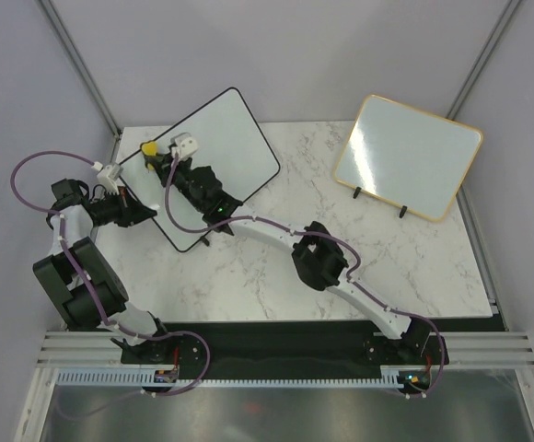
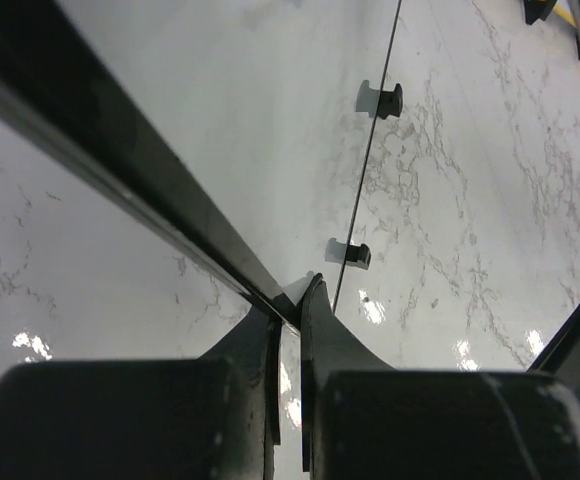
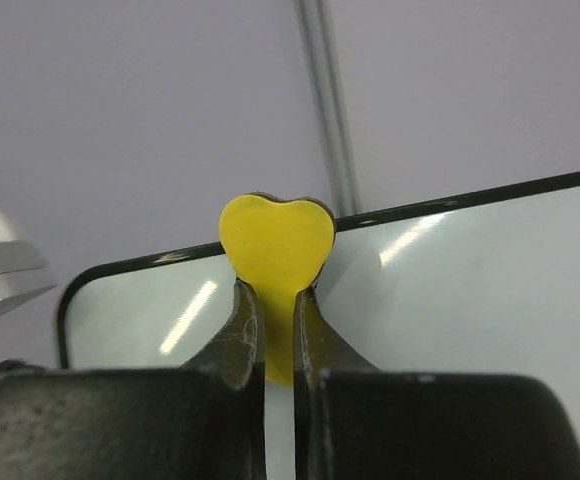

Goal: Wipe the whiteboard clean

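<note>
Next, I sweep the yellow eraser, now at the whiteboard's top frame where the wiping surface ends, back down toward the whiteboard's lower edge (image 1: pixel 249 194) with my right gripper.
The whiteboard (image 1: pixel 226 147), white with a thin black frame, stands tilted at the table's back left. No red marks show on it in any view. My left gripper (image 1: pixel 147 212) is shut on the whiteboard's left frame edge; in the left wrist view my left gripper (image 2: pixel 288 305) pinches the black frame (image 2: pixel 120 160). My right gripper (image 1: pixel 161 161) is shut on a yellow heart-shaped eraser (image 1: pixel 149 147) at the board's upper left corner. In the right wrist view my right gripper (image 3: pixel 278 300) holds the eraser (image 3: pixel 276 245) against the whiteboard (image 3: pixel 470 290) near its top edge.
A gold-framed white board (image 1: pixel 407 157) stands on small black feet at the back right. Two small black feet (image 2: pixel 378 100) of the black-framed board show in the left wrist view. The marble table (image 1: pixel 341 221) lies between the boards. Grey walls enclose the table.
</note>
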`<state>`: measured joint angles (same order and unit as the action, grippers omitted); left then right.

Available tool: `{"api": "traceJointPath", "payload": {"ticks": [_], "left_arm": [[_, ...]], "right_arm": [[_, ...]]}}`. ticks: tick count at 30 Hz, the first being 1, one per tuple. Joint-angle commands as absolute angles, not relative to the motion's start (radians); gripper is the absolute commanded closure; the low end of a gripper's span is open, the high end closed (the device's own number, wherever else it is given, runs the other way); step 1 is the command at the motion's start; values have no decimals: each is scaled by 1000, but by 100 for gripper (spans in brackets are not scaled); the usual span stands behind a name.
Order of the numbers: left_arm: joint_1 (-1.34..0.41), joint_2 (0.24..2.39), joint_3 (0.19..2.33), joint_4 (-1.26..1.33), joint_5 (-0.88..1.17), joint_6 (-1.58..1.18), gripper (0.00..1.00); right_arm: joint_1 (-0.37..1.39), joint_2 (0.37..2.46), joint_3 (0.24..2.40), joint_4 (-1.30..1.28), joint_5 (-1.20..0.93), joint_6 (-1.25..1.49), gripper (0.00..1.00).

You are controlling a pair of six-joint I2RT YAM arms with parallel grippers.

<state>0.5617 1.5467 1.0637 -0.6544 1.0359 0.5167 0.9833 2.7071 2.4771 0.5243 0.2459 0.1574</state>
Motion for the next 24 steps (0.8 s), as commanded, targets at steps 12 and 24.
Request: {"api": "traceJointPath", "payload": {"ticks": [12, 24], "left_arm": [[560, 1511, 1074, -483, 873, 721, 98], [560, 1516, 1081, -483, 874, 716, 98]], "right_arm": [[990, 2737, 2479, 442, 294, 83, 100], [946, 2712, 2437, 414, 342, 124, 100]]}}
